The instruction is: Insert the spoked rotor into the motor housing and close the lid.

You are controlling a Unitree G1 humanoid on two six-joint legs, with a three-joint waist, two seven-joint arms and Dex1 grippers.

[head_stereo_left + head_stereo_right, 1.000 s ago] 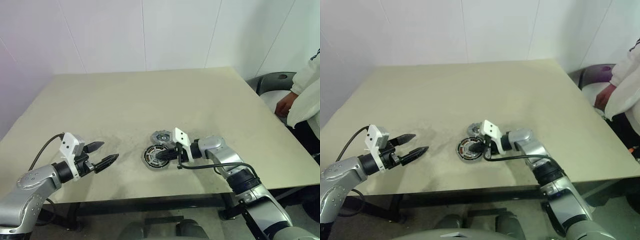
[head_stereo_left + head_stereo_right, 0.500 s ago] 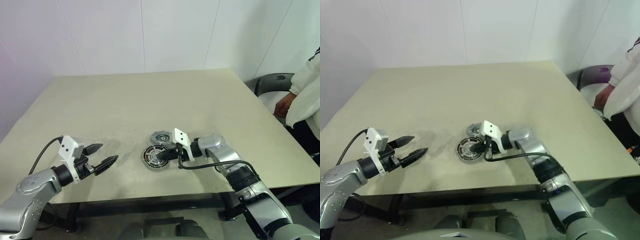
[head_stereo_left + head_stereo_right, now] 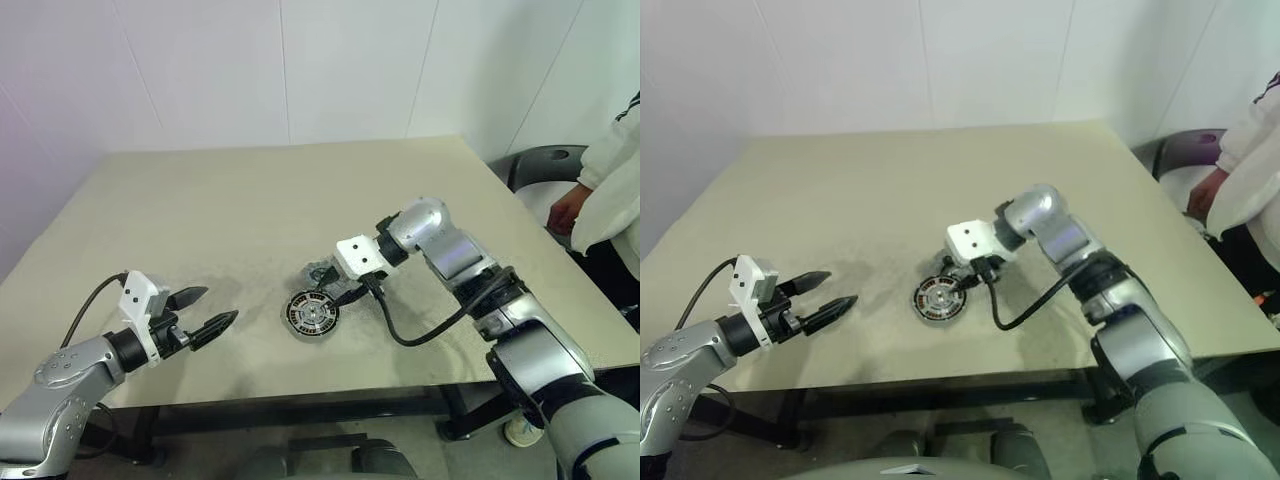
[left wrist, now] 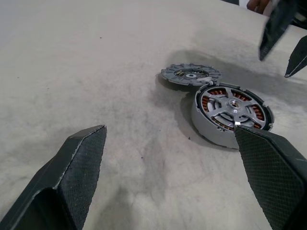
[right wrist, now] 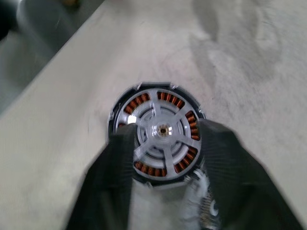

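Note:
My gripper will make the lid tip up on edge, still tethered, when it lifts the lid's rim, because a white strip runs between the lid and the motor housing.
The motor housing lies on the table near its front edge, copper windings showing. The spoked rotor sits inside it, silver spokes up. The lid lies flat just behind the housing, touching its rim. My right gripper hangs a little above the housing, pointing down at it, open and holding nothing; its two fingers stand apart in the left wrist view. My left gripper hovers to the left of the housing, open and empty, pointing toward it.
A person in a white sleeve stands at the table's right side beside a grey chair. The beige table stretches back to a white wall. A black cable loops from my right wrist.
My right gripper opened, rose and rolled so that it now points down from above. The housing and lid stayed put. The left arm has not moved.

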